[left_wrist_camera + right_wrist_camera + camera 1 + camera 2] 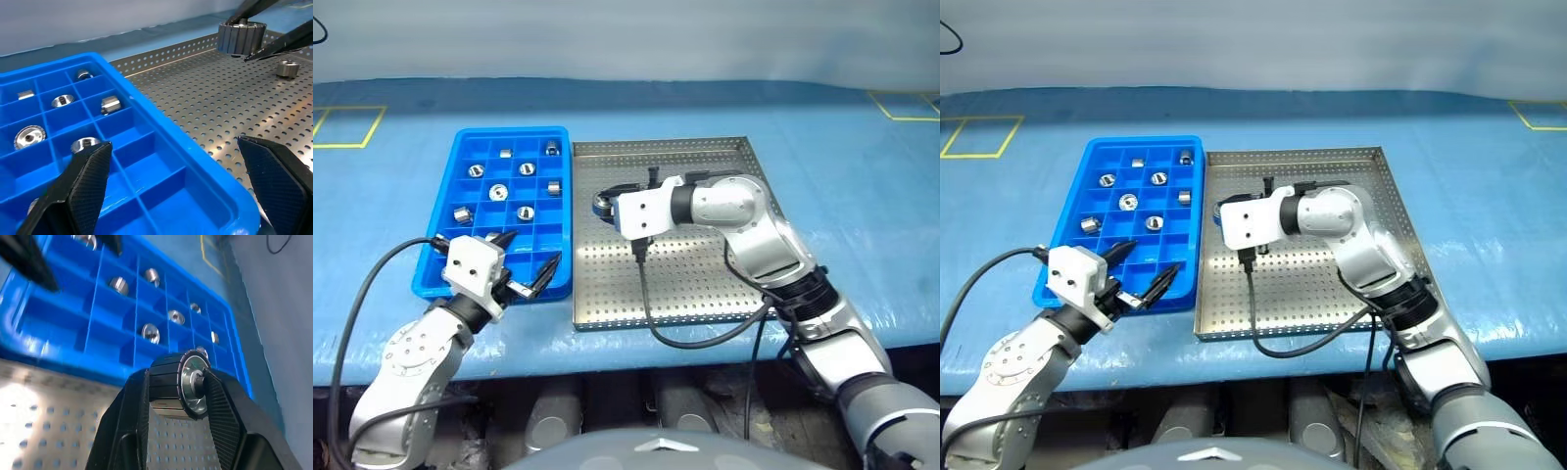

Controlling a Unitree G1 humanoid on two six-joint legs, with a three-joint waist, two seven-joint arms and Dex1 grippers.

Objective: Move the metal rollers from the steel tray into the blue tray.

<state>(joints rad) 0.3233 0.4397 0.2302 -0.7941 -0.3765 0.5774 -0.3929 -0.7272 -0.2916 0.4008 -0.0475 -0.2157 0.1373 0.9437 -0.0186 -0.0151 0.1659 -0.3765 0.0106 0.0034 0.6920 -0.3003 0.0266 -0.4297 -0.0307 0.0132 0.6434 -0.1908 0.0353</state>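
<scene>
The roller (603, 206) hangs higher than the blue tray's edge, so the robot's right gripper should keep carrying it until it is over an empty near compartment (520, 262), then let it go.
My right gripper (603, 208) is shut on a ribbed metal roller (168, 382) and holds it in the air over the left part of the steel tray (705, 284), close to the blue tray (509, 131). Several rollers (497, 192) lie in separate compartments of the blue tray. One more roller (287, 68) rests on the perforated floor of the steel tray. My left gripper (530, 257) is open with nothing between its fingers, hovering at the near right corner of the blue tray.
Both trays sit side by side on a blue-covered table. A black cable (651, 313) from my right wrist hangs over the steel tray's near half. Yellow tape squares (352, 127) mark the table at the far left and far right.
</scene>
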